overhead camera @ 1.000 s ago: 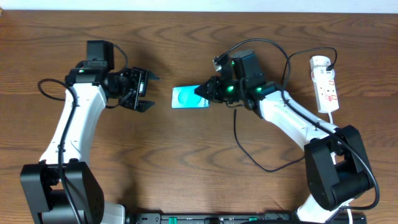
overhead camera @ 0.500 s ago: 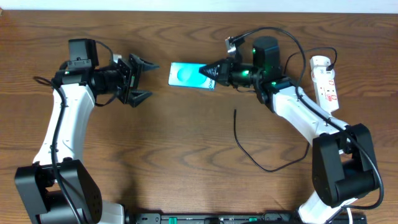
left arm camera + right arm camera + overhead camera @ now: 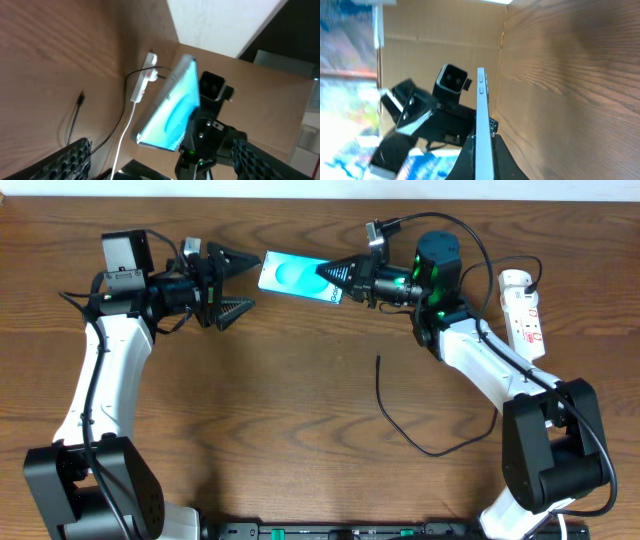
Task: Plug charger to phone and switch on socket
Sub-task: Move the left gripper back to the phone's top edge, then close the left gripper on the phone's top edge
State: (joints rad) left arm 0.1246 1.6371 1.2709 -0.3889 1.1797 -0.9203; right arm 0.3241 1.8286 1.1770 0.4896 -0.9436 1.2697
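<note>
My right gripper needs to turn the phone and guide it between my left gripper's open fingers [image 3: 241,286], because the phone's loose end [image 3: 265,272] slants out of line with them.
My right gripper [image 3: 338,278] is shut on the right end of the phone [image 3: 292,276] and holds it in the air near the table's far edge, cyan screen up. The phone shows edge-on between the fingers in the right wrist view [image 3: 483,120] and screen-on in the left wrist view [image 3: 172,112]. My left gripper [image 3: 232,278] is open and empty, its fingers just left of the phone's free end. The charger [image 3: 397,412], a thin black cable, lies loose on the table below, its plug tip [image 3: 378,359] pointing up. The socket [image 3: 524,313] lies at the far right.
The socket's thick white cord [image 3: 541,370] runs down the right side, and a black plug sits in its far end [image 3: 535,283]. The table's far edge and a pale wall [image 3: 320,188] are close behind the grippers.
My right gripper has lifted the phone off the table and carried it up and a little toward the far edge. My left gripper has risen toward the far edge and now faces the phone's free end.
</note>
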